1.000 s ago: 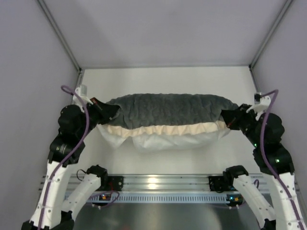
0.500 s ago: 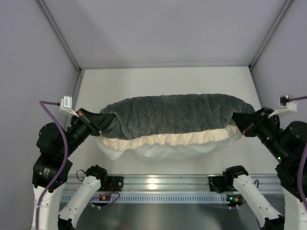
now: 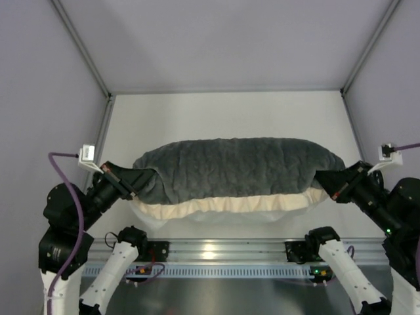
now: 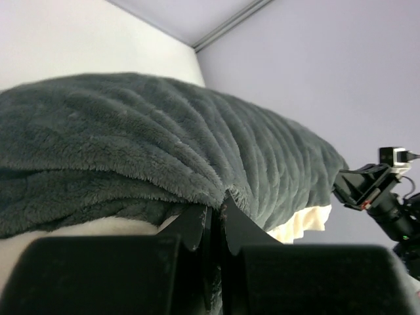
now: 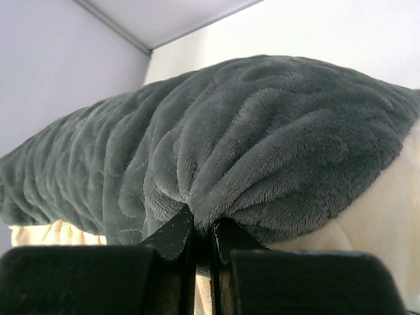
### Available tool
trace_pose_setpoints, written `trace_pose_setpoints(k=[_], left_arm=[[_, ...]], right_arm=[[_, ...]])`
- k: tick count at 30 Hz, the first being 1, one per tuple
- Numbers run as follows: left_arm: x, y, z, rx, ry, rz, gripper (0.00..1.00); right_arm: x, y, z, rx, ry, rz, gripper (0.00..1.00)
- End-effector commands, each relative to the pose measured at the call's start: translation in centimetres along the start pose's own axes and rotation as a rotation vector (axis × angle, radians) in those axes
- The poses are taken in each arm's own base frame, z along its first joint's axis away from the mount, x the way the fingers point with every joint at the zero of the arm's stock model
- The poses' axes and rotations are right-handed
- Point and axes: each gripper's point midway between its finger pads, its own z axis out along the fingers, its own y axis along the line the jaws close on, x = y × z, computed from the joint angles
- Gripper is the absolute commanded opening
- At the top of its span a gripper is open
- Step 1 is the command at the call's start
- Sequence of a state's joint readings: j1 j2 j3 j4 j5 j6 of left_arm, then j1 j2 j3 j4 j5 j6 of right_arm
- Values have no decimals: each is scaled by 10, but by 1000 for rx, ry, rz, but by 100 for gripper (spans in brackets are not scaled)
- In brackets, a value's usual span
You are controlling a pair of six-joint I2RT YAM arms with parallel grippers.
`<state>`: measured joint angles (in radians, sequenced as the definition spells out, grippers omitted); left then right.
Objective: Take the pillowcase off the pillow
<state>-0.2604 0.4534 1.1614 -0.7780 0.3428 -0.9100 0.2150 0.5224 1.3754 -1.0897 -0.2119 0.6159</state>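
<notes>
The pillow's white side is covered by the grey plush (image 3: 237, 168), which faces up. I should flip the pillow over before my left gripper pinches the white cloth (image 3: 226, 216).
The pillowcase (image 3: 233, 167), dark grey plush with a cream frill along its near edge, hangs stretched between my two grippers above the table. My left gripper (image 3: 133, 178) is shut on its left end, my right gripper (image 3: 323, 178) on its right end. In the left wrist view the jaws (image 4: 215, 209) pinch grey plush (image 4: 131, 144); in the right wrist view the jaws (image 5: 200, 223) pinch grey plush (image 5: 262, 131) too. A strip of white, the pillowcase's back (image 3: 216, 215), bulges below the frill.
White table (image 3: 223, 111) enclosed by grey walls, with metal frame posts (image 3: 82, 46) at the back corners. An aluminium rail (image 3: 223, 251) carrying the arm bases runs along the near edge.
Both grippers have lifted and spread apart, pulling the pillowcase wider and toward the near edge. Less of the pillowcase's white back shows below the frill now.
</notes>
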Motion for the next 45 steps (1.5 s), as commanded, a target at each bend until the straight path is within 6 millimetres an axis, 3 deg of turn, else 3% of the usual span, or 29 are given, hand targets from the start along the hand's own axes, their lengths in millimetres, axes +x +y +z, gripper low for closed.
trace_pose_setpoints(k=[1,2,4,5,6,7,8,9,10,11,12,13,14,15,17,18,20,21,22,23,24,25,27,28,31,34,38,40,45], left_arm=[[-21,-74,-35,241,-65,11,0],[-26,-67,-16,199,-41,-7,0],[-30,-50,16,127,0,8,0],[-32,-28,55,42,56,-6,0],[-36,-12,79,-4,69,40,0],[-44,-2,98,-49,66,57,0],[-44,33,140,-157,114,39,0],[-47,49,161,-203,127,62,1],[-50,59,178,-225,145,78,29],[-59,62,195,-243,141,94,58],[-52,94,222,-315,191,86,98],[-56,106,232,-354,183,104,99],[-58,113,238,-382,185,116,99],[-55,122,238,-409,196,123,99],[-56,125,225,-448,154,165,99],[-50,119,207,-452,132,203,99],[-61,114,175,-483,27,234,99],[-50,129,168,-509,34,224,99],[-46,130,163,-505,32,229,99],[-43,129,157,-490,36,231,99],[-34,137,155,-501,60,232,99],[-28,140,154,-500,80,231,99],[-22,140,145,-490,81,225,99],[-19,147,140,-511,75,227,99],[-40,161,125,-622,-12,296,99],[-54,150,120,-669,1,310,99],[-11,121,123,-487,142,226,99],[-13,112,112,-477,97,253,99],[-55,82,53,-515,-54,357,99]], right_arm=[[-10,59,-34,-247,16,70,0],[-14,64,-30,-258,25,79,0],[-26,61,10,-204,68,94,0],[-38,60,30,-198,46,64,0],[-41,54,55,-169,68,56,0],[-47,34,107,-62,122,62,0],[-53,19,132,-12,142,42,0],[-63,8,160,4,151,44,0],[-71,-14,203,13,227,85,27],[-81,-28,223,27,231,49,58],[-94,-47,243,87,215,37,77],[-111,-75,269,183,225,38,99],[-114,-83,275,201,251,-22,99],[-119,-101,281,287,257,-53,99],[-114,-84,266,300,262,-172,99],[-117,-64,246,279,216,-214,99],[-81,-55,245,234,238,-222,99],[-78,-28,222,138,192,-230,100],[-33,-35,225,111,271,-210,100],[-35,-20,228,33,206,-190,100],[-27,-4,213,-51,193,-182,100],[8,-11,214,-68,254,-163,100],[18,0,206,-117,229,-140,99],[44,0,206,-140,279,-141,99],[79,9,205,-200,348,-176,99],[120,-3,207,-132,439,-196,99],[160,-30,205,-4,487,-237,100],[179,-35,199,7,518,-249,99],[206,-45,183,45,534,-282,97]])
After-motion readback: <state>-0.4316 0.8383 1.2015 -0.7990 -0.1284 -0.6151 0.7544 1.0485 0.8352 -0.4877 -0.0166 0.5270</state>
